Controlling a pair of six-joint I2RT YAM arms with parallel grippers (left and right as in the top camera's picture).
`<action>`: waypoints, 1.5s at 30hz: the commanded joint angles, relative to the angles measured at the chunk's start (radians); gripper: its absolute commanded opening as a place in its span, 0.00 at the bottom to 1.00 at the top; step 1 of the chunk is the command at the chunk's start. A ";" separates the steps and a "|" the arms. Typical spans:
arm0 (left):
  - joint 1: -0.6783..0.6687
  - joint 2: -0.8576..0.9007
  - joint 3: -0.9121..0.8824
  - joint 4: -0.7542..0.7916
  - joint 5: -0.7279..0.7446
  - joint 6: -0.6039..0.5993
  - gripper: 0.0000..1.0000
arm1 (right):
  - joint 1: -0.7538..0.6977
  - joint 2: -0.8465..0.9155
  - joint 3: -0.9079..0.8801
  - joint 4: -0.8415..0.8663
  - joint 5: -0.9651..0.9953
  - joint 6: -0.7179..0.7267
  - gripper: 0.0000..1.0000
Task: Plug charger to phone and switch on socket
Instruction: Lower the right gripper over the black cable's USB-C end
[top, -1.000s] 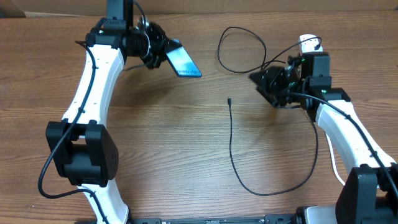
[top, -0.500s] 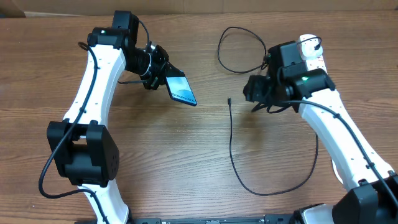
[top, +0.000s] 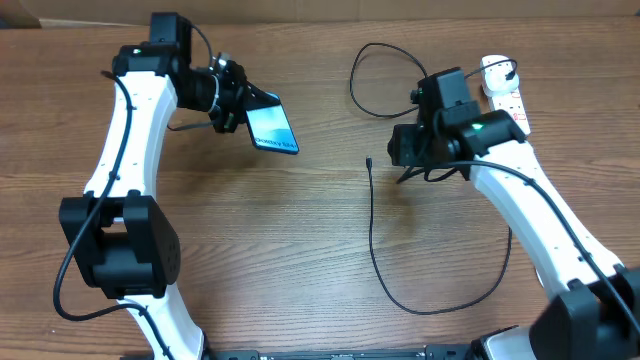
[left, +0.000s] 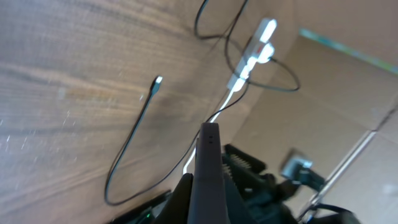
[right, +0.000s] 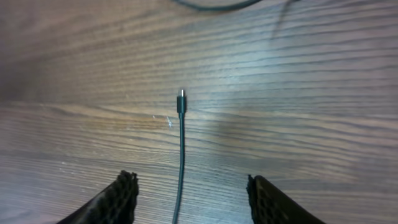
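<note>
My left gripper is holding the phone (top: 273, 127) at a slant, while the tip of the plug (top: 369, 164) points straight outward. I should turn the phone straight before my right gripper takes the plug.
My left gripper (top: 243, 103) is shut on the phone (top: 273, 127), holding it tilted above the table at the back left; its light blue screen faces up. In the left wrist view the phone shows edge-on (left: 207, 168) between my fingers. The charger cable (top: 372, 235) lies on the table, its small plug tip (top: 369, 161) pointing away from me. My right gripper (top: 405, 165) is open just right of the tip. In the right wrist view the tip (right: 181, 97) and cable lie between my open fingers (right: 191, 193). The white socket (top: 503, 85) lies at the back right.
The black cable loops near the back (top: 385, 80) and curves toward the front (top: 440, 305). The socket and its thick white cord show in the left wrist view (left: 252, 53). A cardboard wall stands along the back edge (top: 300, 8).
My left gripper has pulled the phone back to the left. My right gripper has moved left over the cable's plug tip.
</note>
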 joint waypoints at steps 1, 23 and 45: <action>-0.002 0.044 0.013 0.039 0.100 0.009 0.04 | 0.031 0.070 0.011 0.007 0.011 -0.023 0.53; -0.009 0.167 0.012 0.264 0.342 0.326 0.04 | 0.050 0.244 0.010 0.087 0.002 -0.083 0.36; -0.009 0.167 0.012 0.262 0.347 0.295 0.04 | 0.050 0.339 0.010 0.193 -0.051 -0.133 0.34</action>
